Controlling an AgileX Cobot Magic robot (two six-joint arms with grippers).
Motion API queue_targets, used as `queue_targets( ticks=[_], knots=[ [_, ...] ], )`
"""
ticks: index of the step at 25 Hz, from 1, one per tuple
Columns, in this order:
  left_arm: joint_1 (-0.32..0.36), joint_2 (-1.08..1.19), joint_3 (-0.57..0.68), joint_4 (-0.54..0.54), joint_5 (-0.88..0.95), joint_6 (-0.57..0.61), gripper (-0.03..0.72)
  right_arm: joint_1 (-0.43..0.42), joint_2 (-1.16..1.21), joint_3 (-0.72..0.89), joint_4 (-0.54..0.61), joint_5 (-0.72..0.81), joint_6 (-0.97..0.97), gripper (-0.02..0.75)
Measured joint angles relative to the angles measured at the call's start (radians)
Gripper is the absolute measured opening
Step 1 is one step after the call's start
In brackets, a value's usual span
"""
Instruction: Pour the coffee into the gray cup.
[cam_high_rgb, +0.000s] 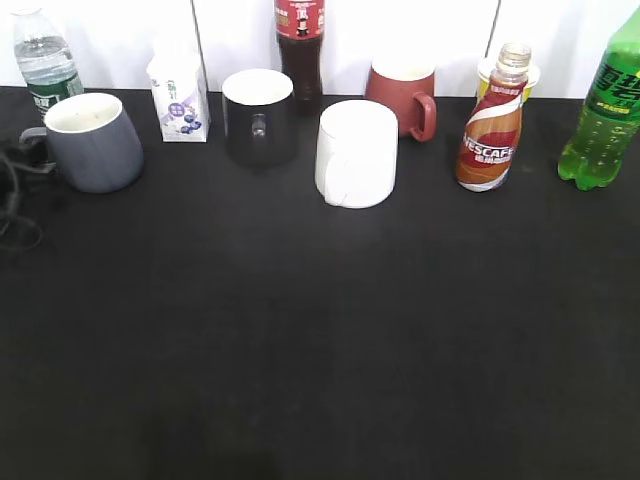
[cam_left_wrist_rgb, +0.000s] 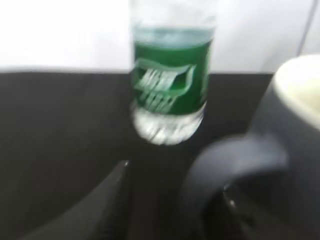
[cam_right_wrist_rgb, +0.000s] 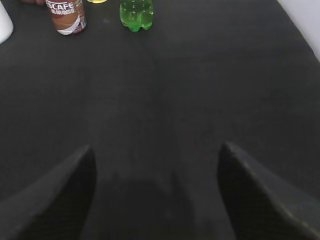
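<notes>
The coffee bottle (cam_high_rgb: 490, 135) has a narrow, uncapped opening (cam_high_rgb: 515, 53), so I expect coffee to flow in a thin stream when I tilt it over the gray cup.
The gray cup (cam_high_rgb: 93, 142) stands at the far left of the black table, with its handle pointing left. In the left wrist view the cup (cam_left_wrist_rgb: 295, 130) fills the right side. My left gripper (cam_left_wrist_rgb: 176, 177) is open with the cup's handle (cam_left_wrist_rgb: 225, 160) between its fingers: one finger lies inside the loop, the other stands apart to the left. In the exterior view it shows only as a dark shape at the left edge (cam_high_rgb: 14, 160). The coffee bottle (cam_high_rgb: 491, 135) stands upright at the back right, uncapped, and also shows in the right wrist view (cam_right_wrist_rgb: 66, 17). My right gripper (cam_right_wrist_rgb: 156, 146) is open and empty over bare table.
Along the back stand a water bottle (cam_high_rgb: 45, 62), a milk carton (cam_high_rgb: 178, 97), a dark shiny mug (cam_high_rgb: 259, 117), a cola bottle (cam_high_rgb: 300, 45), a white mug (cam_high_rgb: 357, 153), a red mug (cam_high_rgb: 403, 95) and a green soda bottle (cam_high_rgb: 603, 115).
</notes>
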Motion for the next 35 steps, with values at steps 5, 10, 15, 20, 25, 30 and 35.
queue_targets(
  ticks=[5, 10, 15, 20, 25, 30, 35],
  knots=[
    [0.0, 0.042, -0.104, 0.068, 0.039, 0.0, 0.219, 0.0, 0.0, 0.0, 0.0, 0.0, 0.0, 0.59],
    [0.002, 0.049, -0.111, 0.168, 0.046, 0.009, 0.043, 0.0, 0.0, 0.0, 0.0, 0.0, 0.0, 0.591],
    [0.002, -0.017, -0.052, 0.201, 0.048, 0.011, 0.038, 0.0, 0.0, 0.0, 0.0, 0.0, -0.002, 0.589],
    [0.002, -0.243, 0.113, 0.202, 0.034, 0.013, 0.038, 0.0, 0.0, 0.0, 0.0, 0.0, -0.001, 0.59],
    [0.002, -0.501, 0.289, 0.259, 0.034, -0.057, 0.038, 0.0, 0.0, 0.0, -0.001, 0.0, -0.001, 0.59],
    [-0.002, -0.681, 0.37, 0.421, 0.046, -0.191, 0.038, 0.0, 0.0, 0.0, -0.003, 0.0, -0.001, 0.589],
    [-0.189, -0.695, 0.371, 0.453, 0.117, -0.222, 0.038, 0.0, 0.0, 0.0, -0.003, -0.001, 0.0, 0.59]
  ],
)
